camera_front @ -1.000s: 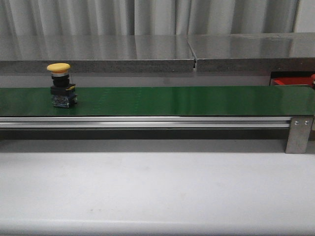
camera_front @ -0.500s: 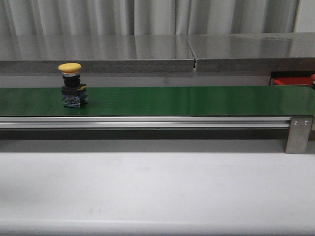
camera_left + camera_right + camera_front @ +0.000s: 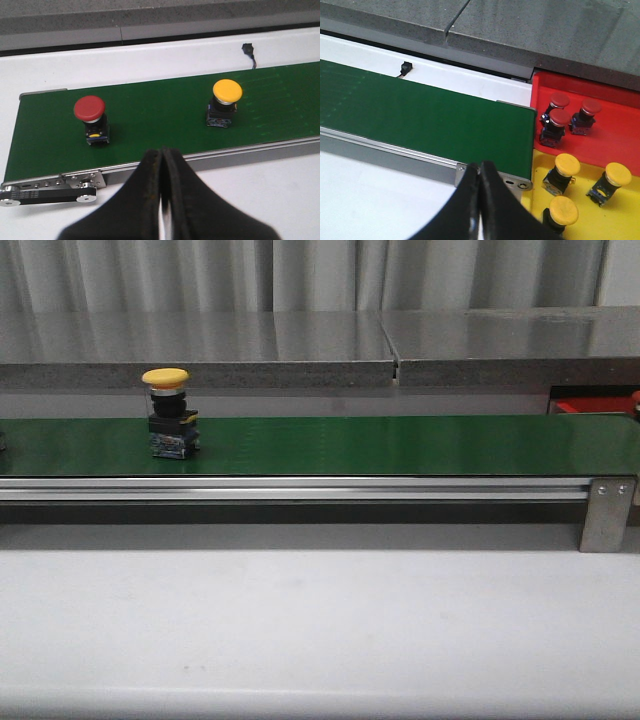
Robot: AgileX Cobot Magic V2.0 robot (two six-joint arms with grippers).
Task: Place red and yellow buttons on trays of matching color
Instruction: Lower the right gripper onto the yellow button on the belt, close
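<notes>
The yellow tray is next to the robot's right gripper and far from its left gripper, so next the right gripper reaches along the belt and grabs the yellow button.
A yellow button stands upright on the green belt, left of the middle. The left wrist view shows this yellow button and a red button to its left near the belt's end. My left gripper is shut and empty, over the white table in front of the belt, between the two buttons. My right gripper is shut and empty near the belt's other end. Beside it, the red tray holds three red buttons and the yellow tray holds three yellow buttons.
A silver rail with an end bracket runs along the belt's front. White table lies in front. A grey ledge runs behind the belt. A small black sensor sits behind the belt.
The yellow button has travelled to the right along the belt. Neither gripper appears in the front view at any time.
</notes>
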